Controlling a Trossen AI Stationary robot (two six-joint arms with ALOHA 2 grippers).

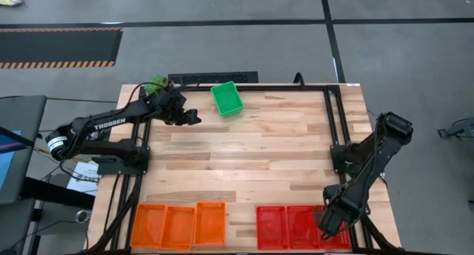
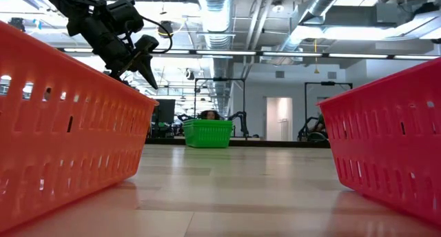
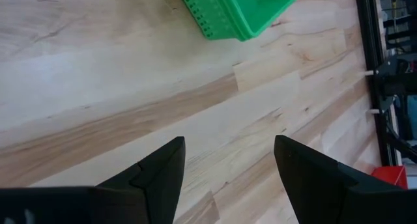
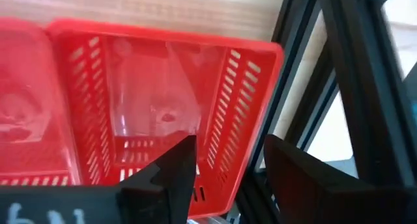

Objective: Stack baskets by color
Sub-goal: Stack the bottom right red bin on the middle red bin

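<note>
The red rims butt together (image 4: 51,38). When I lift the red basket (image 1: 339,242) beside the black frame rail, it will come free but knock its neighbour crooked.
One green basket (image 1: 227,98) stands on its base at the table's far middle, also seen in the low view (image 2: 208,133) and the left wrist view (image 3: 238,12). Three orange baskets (image 1: 178,225) sit side by side at the near left. Three red baskets (image 1: 286,227) sit side by side at the near right. My left gripper (image 1: 191,118) hangs open above the table, left of the green basket. My right gripper (image 4: 229,146) is open over the rightmost red basket (image 4: 163,107). One finger is above its inside, the other beyond its side wall (image 4: 238,100); no touch shows.
A black frame rail (image 1: 335,129) runs along the table's right side, close to the rightmost red basket. A green plant (image 1: 154,84) stands at the far left corner behind my left arm. Bare wood (image 1: 252,159) spans the table's middle.
</note>
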